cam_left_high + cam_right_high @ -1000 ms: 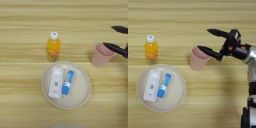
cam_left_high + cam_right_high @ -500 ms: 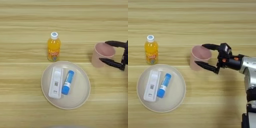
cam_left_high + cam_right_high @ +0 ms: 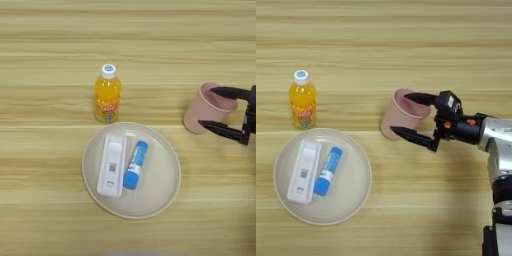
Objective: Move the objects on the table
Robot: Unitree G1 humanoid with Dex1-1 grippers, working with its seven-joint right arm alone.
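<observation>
The robot's right gripper has its far finger over the pink cup's rim (image 3: pixel 403 95) and the cup is tilting, so it should back away from the cup and bring both fingers around its side (image 3: pixel 395 119).
On the wood-grain table (image 3: pixel 406 45) a pink cup (image 3: pixel 392 119) leans at mid right. My right gripper (image 3: pixel 399 113) reaches in from the right, open, with one black finger across the far side of the cup's rim and the other along its near side. They touch it. An orange juice bottle (image 3: pixel 302 100) with a white cap stands upright at the left. A small blue tube (image 3: pixel 327 164) lies on the round beige plate (image 3: pixel 353 192), well left of the gripper.
A white rectangular device (image 3: pixel 302 165) lies on the plate beside the tube. My silver forearm (image 3: pixel 495 137) runs off toward the right edge and down the right side.
The gripper has come down toward me and a little left, from above the cup to level with it. Its fingers now straddle the cup. The cup has tilted to the right, toward the gripper; bottle and plate have not moved.
</observation>
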